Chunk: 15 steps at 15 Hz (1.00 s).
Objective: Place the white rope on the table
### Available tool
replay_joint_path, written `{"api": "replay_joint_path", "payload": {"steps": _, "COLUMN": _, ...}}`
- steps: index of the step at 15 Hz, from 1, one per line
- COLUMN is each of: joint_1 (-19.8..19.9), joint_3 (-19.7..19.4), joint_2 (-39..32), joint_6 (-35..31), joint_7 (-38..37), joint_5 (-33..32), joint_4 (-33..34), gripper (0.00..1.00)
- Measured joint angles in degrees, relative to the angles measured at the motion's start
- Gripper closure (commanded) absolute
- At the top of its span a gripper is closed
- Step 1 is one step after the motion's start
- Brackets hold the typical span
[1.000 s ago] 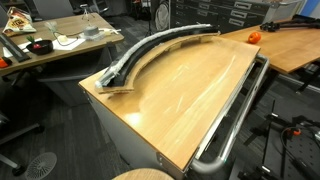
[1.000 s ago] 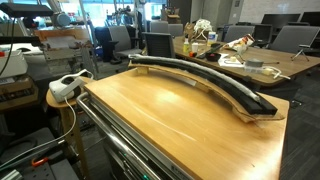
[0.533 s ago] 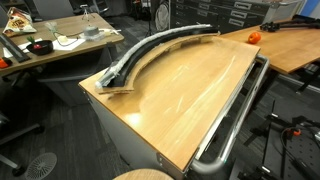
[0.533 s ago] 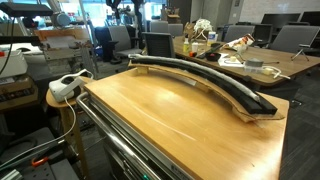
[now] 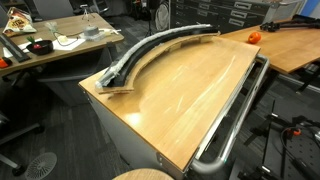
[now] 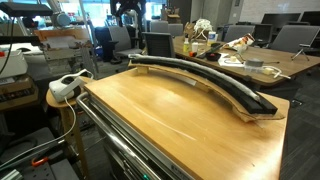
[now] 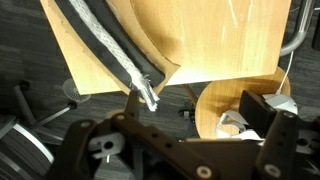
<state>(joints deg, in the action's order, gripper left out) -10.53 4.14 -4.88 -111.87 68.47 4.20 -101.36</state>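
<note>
My gripper should go on moving down, because the white rope's end (image 7: 149, 95) sticks out past the dark curved track. It should move toward that loose end (image 7: 151, 101) until the open fingers are on both sides of it.
The white rope (image 5: 150, 48) lies inside a dark curved track along the far side of the light-brown wooden table (image 5: 190, 90); both also show in an exterior view as the rope (image 6: 247, 91) on the table (image 6: 170, 115). In the wrist view the rope (image 7: 105, 40) runs down the track to its frayed end near the table's edge. My gripper (image 7: 190, 150) hangs high above that end, well apart from the rope. Its dark fingers are spread wide with nothing between them. I can make it out at the top of the second exterior view.
A round wooden stool (image 7: 215, 105) with a white VR headset (image 6: 66, 86) stands beside the table. A metal rail (image 5: 235, 115) runs along one table edge. A cluttered desk (image 5: 50, 45) and office chairs stand behind, and an orange object (image 5: 253, 37) lies on a neighbouring table.
The rope, track and table have not moved. Only my dark gripper has moved, coming into view at the top of the second exterior view.
</note>
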Motion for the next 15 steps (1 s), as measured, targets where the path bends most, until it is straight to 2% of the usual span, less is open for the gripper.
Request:
{"api": "replay_joint_path", "payload": {"steps": 4, "joint_1": 0.5, "joint_3": 1.0, "joint_2": -2.9, "joint_6": 0.0, "joint_7": -0.2, "joint_5": -3.5, "joint_4": 0.7, "gripper": 0.00}}
{"api": "replay_joint_path", "payload": {"steps": 10, "joint_1": 0.5, "joint_3": 2.7, "joint_2": -10.3, "joint_6": -4.5, "joint_7": -8.4, "joint_5": -8.2, "joint_4": 3.2, "gripper": 0.00}}
{"api": "replay_joint_path", "payload": {"steps": 15, "joint_1": 0.1, "joint_3": 4.0, "joint_2": -15.7, "joint_6": -4.7, "joint_7": -13.5, "joint_5": -12.4, "joint_4": 6.0, "gripper": 0.00}}
